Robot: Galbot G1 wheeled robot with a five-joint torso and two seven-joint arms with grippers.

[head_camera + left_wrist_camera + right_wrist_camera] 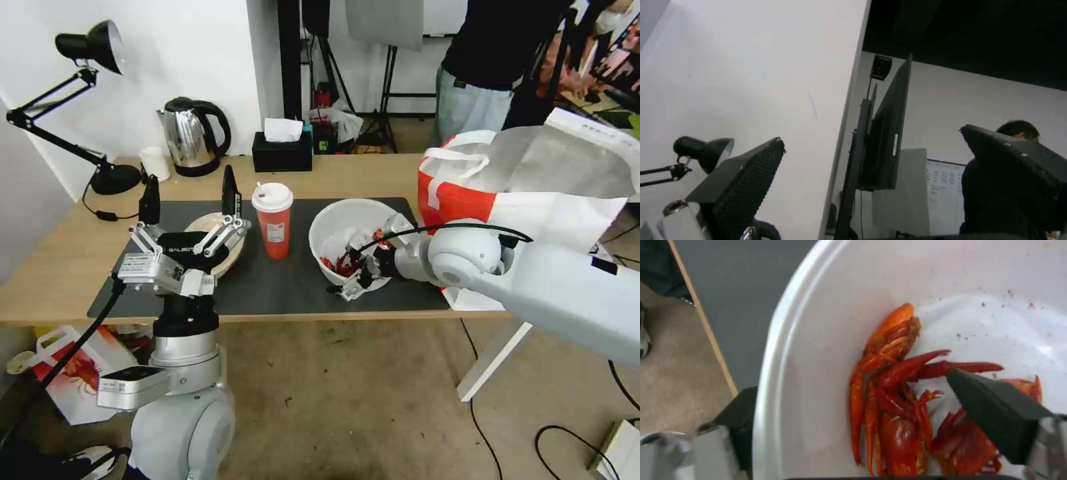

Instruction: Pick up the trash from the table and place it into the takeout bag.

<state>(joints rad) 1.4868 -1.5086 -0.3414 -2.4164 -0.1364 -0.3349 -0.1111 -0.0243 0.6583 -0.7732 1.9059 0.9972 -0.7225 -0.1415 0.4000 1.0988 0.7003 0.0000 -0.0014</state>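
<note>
The red crayfish shells sit low within the white bowl's high walls, so I expect them to come along inside when I lift the bowl by its rim.
The white bowl of red crayfish shells sits on the dark mat at mid table. My right gripper straddles the bowl's near rim and is open: one finger is inside over the shells, the other outside the wall. Left of the bowl stands the red cup with its white lid. Further left, the beige plate lies on the mat, partly hidden by my left gripper. That gripper points up, open and empty. The takeout bag stands open right of the bowl.
Along the back of the table are a black desk lamp, a small white cup, a steel kettle and a black tissue box. A smaller bag lies on the floor at left. Cables cross the floor at right.
</note>
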